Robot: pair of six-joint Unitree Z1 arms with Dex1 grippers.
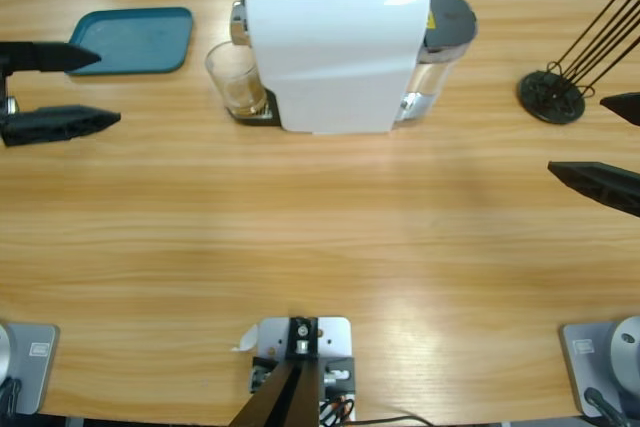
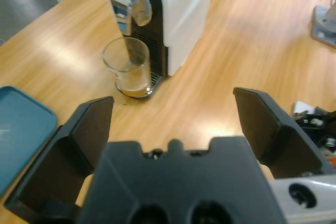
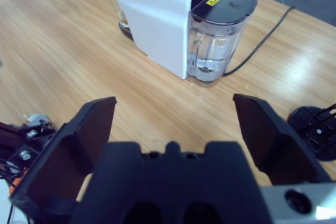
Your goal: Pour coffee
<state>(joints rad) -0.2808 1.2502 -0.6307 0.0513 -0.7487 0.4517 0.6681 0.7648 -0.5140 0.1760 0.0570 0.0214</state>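
Note:
The coffee (image 2: 134,86) is shallow in the clear glass (image 2: 127,67). It should stay far below the glass's rim while I carry the glass to the teal tray.
A clear glass (image 1: 235,79) (image 2: 128,66) stands on the drip tray under the spout of the white coffee machine (image 1: 335,42) (image 2: 173,9) (image 3: 157,14). A shallow amber-brown layer of coffee (image 2: 132,84) lies in the glass's bottom. My left gripper (image 1: 75,87) (image 2: 173,129) is open at the table's left edge, well apart from the glass, with nothing between its jaws. At the right edge my right gripper (image 1: 605,142) (image 3: 173,129) is open too and holds nothing. From the right wrist view only a sliver of the glass (image 3: 116,11) shows behind the machine.
A teal tray (image 1: 140,40) (image 2: 18,135) lies at the back left near the left gripper. The machine's clear water tank (image 1: 440,47) (image 3: 215,40) sits on its right side, with a black cable (image 3: 262,45) trailing off. A black wire rack (image 1: 560,92) (image 3: 315,132) stands at the back right.

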